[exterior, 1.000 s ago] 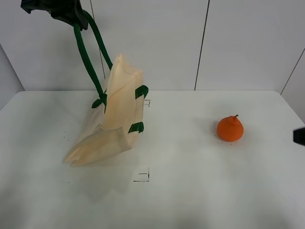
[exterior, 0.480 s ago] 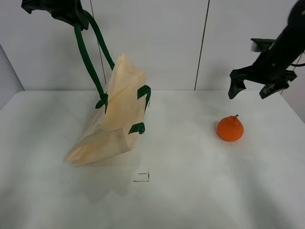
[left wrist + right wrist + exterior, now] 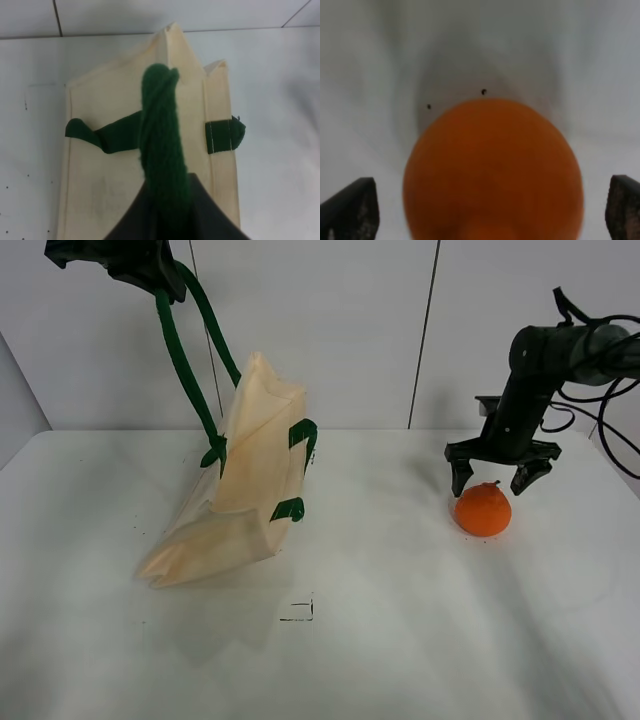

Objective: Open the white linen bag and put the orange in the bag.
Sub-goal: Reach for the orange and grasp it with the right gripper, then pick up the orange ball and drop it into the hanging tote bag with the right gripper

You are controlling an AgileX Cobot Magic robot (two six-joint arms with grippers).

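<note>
The white linen bag has its dark green straps pulled tight. The bag should spread a little wider but stay up when I put the orange in.
The white linen bag hangs tilted at the left of the table, its lower end resting on the surface. My left gripper is high at the top left, shut on the bag's dark green strap handles. In the left wrist view the green strap runs from the jaws down to the cream bag. The orange sits on the table at the right. My right gripper is open just above it, fingers on either side. In the right wrist view the orange fills the middle between the fingertips.
The white table has small black corner marks near the middle. A pale panelled wall stands behind the table. Black cables hang by the right arm.
My right arm has come into view from the right and dropped down until its open jaws sit just above the orange. The bag and left gripper have stayed almost still.
</note>
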